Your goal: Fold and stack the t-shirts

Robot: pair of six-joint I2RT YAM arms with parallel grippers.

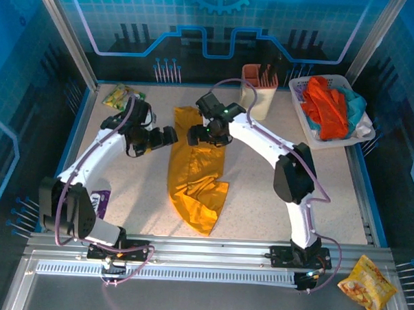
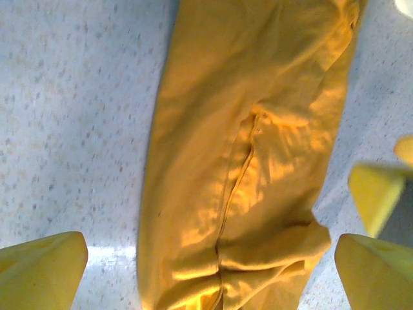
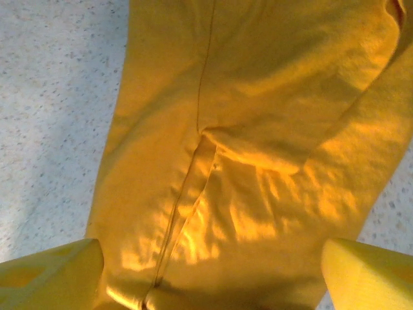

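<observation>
My left gripper keeps moving toward that end (image 1: 204, 222) and closes on its cloth, as the mustard-yellow t-shirt's upper part is flat and only its near end rumpled (image 1: 204, 195).
A mustard-yellow t-shirt (image 1: 192, 189) lies on the speckled table, folded into a long strip that runs from the far middle toward the near edge. Its near end is rumpled. My left gripper (image 1: 169, 137) hovers at the strip's left edge, open. In the left wrist view the cloth (image 2: 245, 129) lies flat below the left gripper (image 2: 210, 278), whose fingers stand wide apart. My right gripper (image 1: 195, 135) is over the strip's upper part, open. Its wide-set fingers straddle the cloth (image 3: 258, 97) around the right gripper (image 3: 210, 278). More t-shirts, orange-red (image 1: 326, 109), teal (image 1: 355, 103) and whitish (image 1: 365, 124), are heaped in a basket.
The white basket (image 1: 338, 142) stands at the back right, next to a beige container (image 1: 258, 92). A green-yellow snack packet (image 1: 120, 95) lies at the back left. An orange snack bag (image 1: 367, 285) lies outside the table at the near right. A purple item (image 1: 102, 202) sits by the left arm.
</observation>
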